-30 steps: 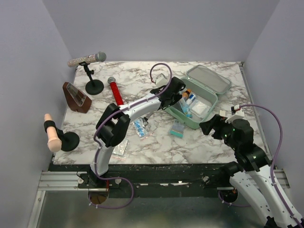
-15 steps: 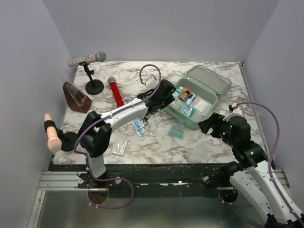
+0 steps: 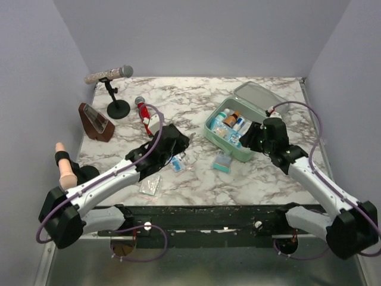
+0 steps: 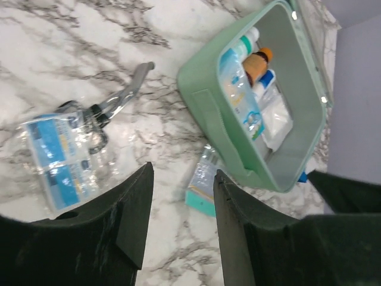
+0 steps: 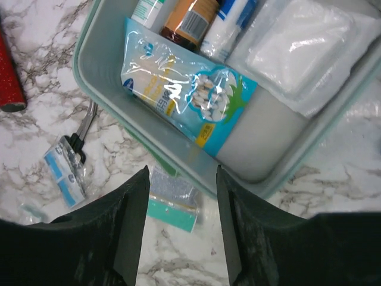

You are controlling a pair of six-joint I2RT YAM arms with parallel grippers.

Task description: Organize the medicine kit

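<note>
The cotton-swab packet's end (image 5: 134, 55) is slanting up toward the rim of the kit. My right gripper should close and then press down on the cotton-swab packet.
The medicine kit (image 3: 234, 151) is a mint-green case lying open at the back right, its lid (image 3: 262, 97) flat behind it. Inside are a cotton-swab packet (image 5: 184, 89), a white gauze pad (image 5: 297, 47) and small bottles (image 5: 190, 18). My left gripper (image 3: 182, 143) (image 4: 183, 173) is open and empty over the marble, left of the kit (image 4: 208, 107). My right gripper (image 3: 249, 142) (image 5: 182, 170) is open and empty just above the kit's near wall (image 5: 268, 149). A teal-edged packet (image 3: 222, 162) (image 4: 202, 189) (image 5: 172, 204) lies on the table in front of the kit.
A clear packet with blue labels (image 3: 174, 159) (image 4: 59, 161) and a metal tool (image 4: 119, 100) lie under the left gripper. Another clear packet (image 3: 150, 185) is nearer the front edge. A red microphone (image 3: 144, 117), a microphone on a stand, a pink object on a black stand (image 3: 65, 168) and a brown wedge (image 3: 95, 122) occupy the left.
The left arm drew back from the kit toward the left and its jaws opened; the swab packet now lies inside. The right arm came forward over the kit, jaws narrower.
</note>
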